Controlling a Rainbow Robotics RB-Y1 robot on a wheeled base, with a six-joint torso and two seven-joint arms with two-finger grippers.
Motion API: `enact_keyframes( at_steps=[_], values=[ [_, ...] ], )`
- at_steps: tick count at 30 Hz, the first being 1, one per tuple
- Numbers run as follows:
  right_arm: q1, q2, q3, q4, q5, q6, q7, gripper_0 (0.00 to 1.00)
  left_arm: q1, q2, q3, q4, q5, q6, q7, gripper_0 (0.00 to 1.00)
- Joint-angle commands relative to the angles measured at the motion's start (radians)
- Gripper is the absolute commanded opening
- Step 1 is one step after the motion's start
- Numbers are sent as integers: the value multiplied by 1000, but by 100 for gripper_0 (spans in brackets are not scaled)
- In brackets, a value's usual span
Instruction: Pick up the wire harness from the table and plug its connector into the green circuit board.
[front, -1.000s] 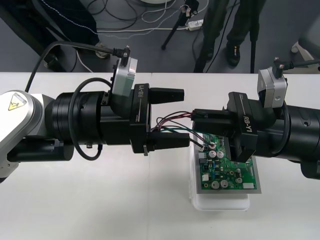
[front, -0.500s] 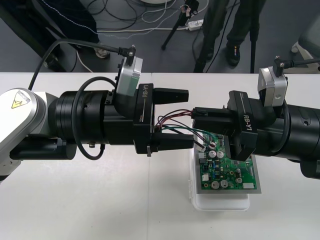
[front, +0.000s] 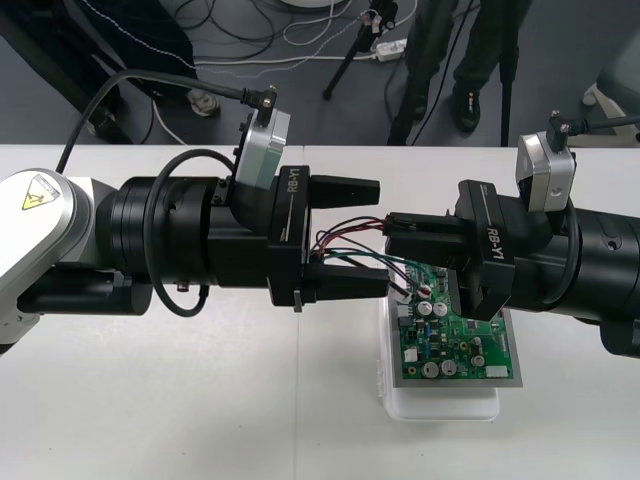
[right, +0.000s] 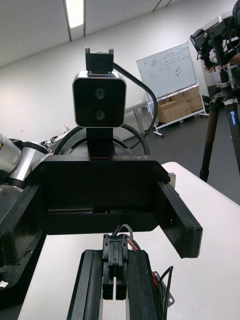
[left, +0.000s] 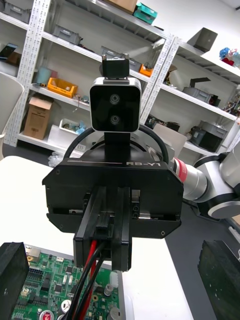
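The harness's far end will hang free and trail along when the robot carries the black plug, because the wires droop in a slack loop.
My right gripper is shut on the harness's black plug, held above the left end of the green circuit board. The red, black and green wires loop out leftward, then run back down to the board's left edge. My left gripper faces the right one head-on, open, one finger on the far side of the wires and the other on the near side. In the left wrist view the wires hang from the right gripper's fingers over the board.
The board sits on a white base right of the table's middle. Both arms are held high above the table. Bare table stretches along the front left. Cables and a tripod lie on the dark floor beyond the far edge.
My left gripper has crept slightly to the right, towards the right gripper, and rolled a little. The right gripper and the plug have stayed put.
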Motion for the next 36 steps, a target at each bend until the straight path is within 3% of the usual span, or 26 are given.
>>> enact_keyframes(
  at_steps=[1,8,9,15,18,25,36],
  values=[
    [-25,12,15,-32,-3,13,-38,0,-41,36,-16,-7,19,40,64,100],
    [-25,11,13,-32,-5,14,-38,0,-41,31,-16,-7,19,49,65,100],
    [-25,11,15,-32,-5,16,-38,0,-41,30,-16,-7,19,51,64,91],
    [-25,11,15,-32,-5,19,-33,0,-41,21,-16,-7,19,55,62,64],
    [-25,11,15,-32,-5,19,-33,0,-41,16,-16,-7,19,60,62,58],
    [-25,11,15,-32,-5,19,-33,0,-41,2,-16,-7,20,66,61,52],
    [-25,11,15,-32,-10,23,-35,0,-45,-6,-16,-7,19,77,64,52]
  ],
)
